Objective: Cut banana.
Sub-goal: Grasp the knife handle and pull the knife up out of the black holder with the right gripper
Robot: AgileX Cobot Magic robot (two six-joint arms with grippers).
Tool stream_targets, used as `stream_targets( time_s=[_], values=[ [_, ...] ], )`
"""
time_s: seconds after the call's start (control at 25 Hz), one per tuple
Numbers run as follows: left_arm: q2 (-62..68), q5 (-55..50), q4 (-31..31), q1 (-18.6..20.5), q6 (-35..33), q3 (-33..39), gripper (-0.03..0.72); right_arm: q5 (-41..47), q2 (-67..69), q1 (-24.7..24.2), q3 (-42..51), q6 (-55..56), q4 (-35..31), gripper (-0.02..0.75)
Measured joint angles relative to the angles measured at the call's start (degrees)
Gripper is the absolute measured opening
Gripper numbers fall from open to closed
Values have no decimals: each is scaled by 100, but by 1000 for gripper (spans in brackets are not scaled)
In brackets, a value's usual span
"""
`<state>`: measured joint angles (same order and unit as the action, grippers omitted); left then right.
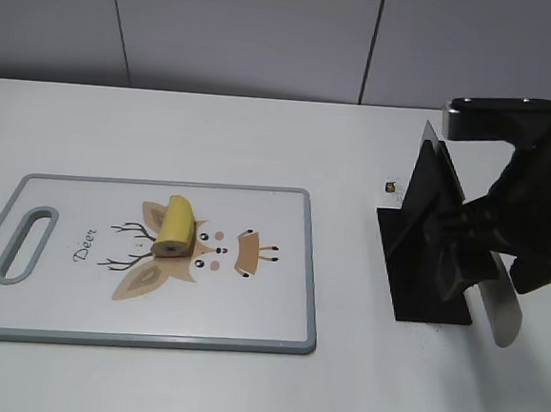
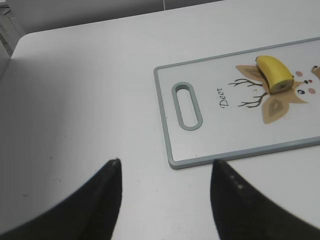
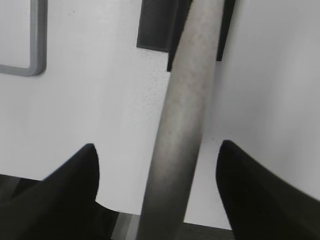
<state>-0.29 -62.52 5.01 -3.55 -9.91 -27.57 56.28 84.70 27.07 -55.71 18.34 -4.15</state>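
A grey blade tip [image 1: 430,134] pokes out above the black holder, so I should expect a broad blade to be hidden inside when I lift the grey handle [image 1: 502,305].
A short yellow banana piece [image 1: 175,225] lies on the white cutting board [image 1: 268,301], over its deer print; it also shows in the left wrist view [image 2: 274,73]. A knife with a grey round handle [image 1: 498,314] sits in a black holder [image 1: 421,275] to the right of the board. My right gripper [image 3: 159,145] is open, with the grey handle [image 3: 187,95] running between its fingers without either finger touching it. My left gripper [image 2: 166,161] is open and empty above the table by the board's handle-slot corner [image 2: 186,106].
The board [image 2: 170,150] has a grey rim. A small dark object [image 1: 390,186] lies on the white table between the board and the black holder. A grey wall stands behind the table.
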Motion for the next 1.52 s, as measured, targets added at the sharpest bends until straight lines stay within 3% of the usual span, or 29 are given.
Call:
stream_targets(
  time_s=[0.4, 0.68, 1.52],
  values=[
    [0, 0, 0, 0, 0, 0, 551, -122, 788, 0, 0, 193, 51, 475],
    [0, 0, 0, 0, 0, 0, 551, -104, 800, 0, 0, 470, 121, 176],
    [0, 0, 0, 6, 0, 0, 551, 70, -55, -6, 0, 742, 23, 168]
  ],
)
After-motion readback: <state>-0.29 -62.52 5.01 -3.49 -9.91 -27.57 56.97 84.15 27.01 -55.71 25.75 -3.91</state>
